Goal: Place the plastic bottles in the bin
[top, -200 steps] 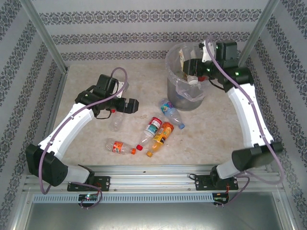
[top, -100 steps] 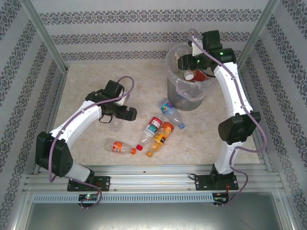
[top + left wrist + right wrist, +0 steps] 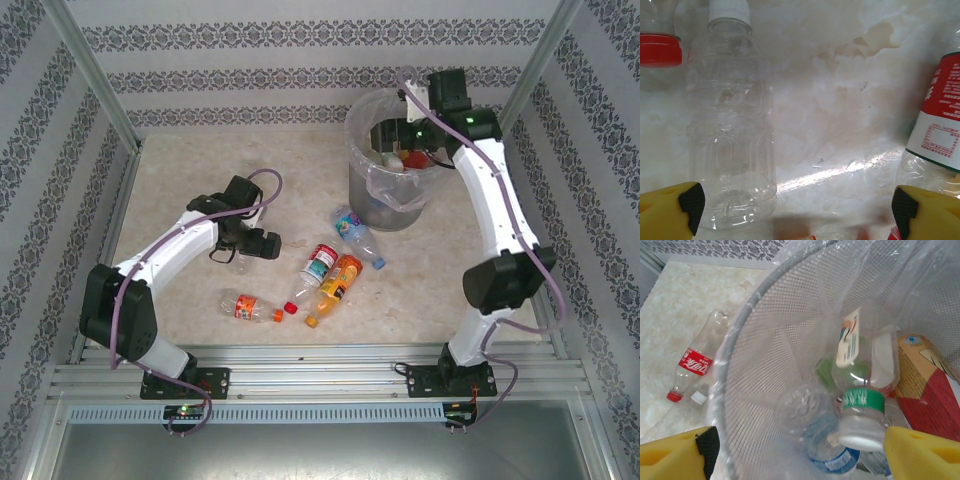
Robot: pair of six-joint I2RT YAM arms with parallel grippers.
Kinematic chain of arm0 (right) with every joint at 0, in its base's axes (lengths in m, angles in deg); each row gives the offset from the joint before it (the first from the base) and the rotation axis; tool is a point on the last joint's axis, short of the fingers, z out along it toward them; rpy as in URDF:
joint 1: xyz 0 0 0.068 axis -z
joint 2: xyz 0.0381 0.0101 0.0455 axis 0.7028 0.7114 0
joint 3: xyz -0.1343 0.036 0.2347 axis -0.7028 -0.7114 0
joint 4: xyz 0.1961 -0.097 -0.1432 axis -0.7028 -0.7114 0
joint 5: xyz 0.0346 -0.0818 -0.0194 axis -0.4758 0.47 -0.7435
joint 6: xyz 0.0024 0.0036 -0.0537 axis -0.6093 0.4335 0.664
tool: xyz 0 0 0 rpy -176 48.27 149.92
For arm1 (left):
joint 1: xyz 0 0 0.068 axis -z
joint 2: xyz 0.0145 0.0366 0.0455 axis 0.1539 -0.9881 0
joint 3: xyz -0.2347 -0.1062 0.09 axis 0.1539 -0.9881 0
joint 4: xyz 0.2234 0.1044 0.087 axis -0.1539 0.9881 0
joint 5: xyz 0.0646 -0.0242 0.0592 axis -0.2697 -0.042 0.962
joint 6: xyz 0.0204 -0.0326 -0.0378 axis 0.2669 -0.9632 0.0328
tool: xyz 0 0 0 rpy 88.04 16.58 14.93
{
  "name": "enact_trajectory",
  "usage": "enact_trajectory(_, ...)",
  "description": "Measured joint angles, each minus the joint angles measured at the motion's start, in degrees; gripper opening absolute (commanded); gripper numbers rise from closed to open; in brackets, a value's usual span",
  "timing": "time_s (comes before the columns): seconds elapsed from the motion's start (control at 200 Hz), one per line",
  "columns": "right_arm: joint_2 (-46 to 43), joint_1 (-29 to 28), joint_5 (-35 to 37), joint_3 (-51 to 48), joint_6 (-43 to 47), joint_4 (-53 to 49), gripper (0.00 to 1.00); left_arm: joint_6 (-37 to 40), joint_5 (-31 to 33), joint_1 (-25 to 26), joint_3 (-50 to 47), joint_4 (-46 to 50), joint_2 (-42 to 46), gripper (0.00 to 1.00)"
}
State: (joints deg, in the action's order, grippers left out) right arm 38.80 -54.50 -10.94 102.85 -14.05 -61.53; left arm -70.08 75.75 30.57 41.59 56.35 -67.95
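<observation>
My left gripper should take the lower body [image 3: 733,167] of the clear bottle [image 3: 731,107] and pass it to my right gripper, since the bottle lies by my left gripper, far from the bin.
My left gripper [image 3: 266,244] hangs open low over the table, and in the left wrist view [image 3: 797,206] its jaws stand wide apart with the base of a clear bottle partly between them. A clear label-less bottle with a white cap [image 3: 732,145] lies just by the left finger [image 3: 690,204]; it is faint in the top view [image 3: 240,260]. My right gripper [image 3: 403,138] is open above the bin [image 3: 372,195]. Between its jaws [image 3: 800,447], close to the right finger, a green-banded, white-capped bottle [image 3: 860,405] drops inside the bag-lined mesh wall [image 3: 770,330]. Other bottles [image 3: 832,452] lie at the bottom.
On the table lie a blue-labelled bottle [image 3: 357,230], a red-labelled one [image 3: 319,264], an orange one [image 3: 338,282] and an orange-labelled one [image 3: 250,307]. A red-capped bottle [image 3: 659,47] lies left of the clear one. A red and brown carton [image 3: 927,390] sits in the bin.
The right gripper moved over the bin and opened, letting go of the white-capped bottle. The left arm drew in and lowered beside the clear bottle, still open.
</observation>
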Motion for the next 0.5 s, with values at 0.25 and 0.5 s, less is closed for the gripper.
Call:
enact_trajectory(0.25,-17.81,-0.09,-5.95,-16.9,-3.1,7.39,0.88,-0.68,3.21,0.0,0.0,0.04,-2.38,0.96)
enact_trajectory(0.5,-30.56,-4.74,-14.6,-31.67,-8.13,13.29,0.92,-1.22,6.6,0.0,0.02,0.48,-6.69,0.95)
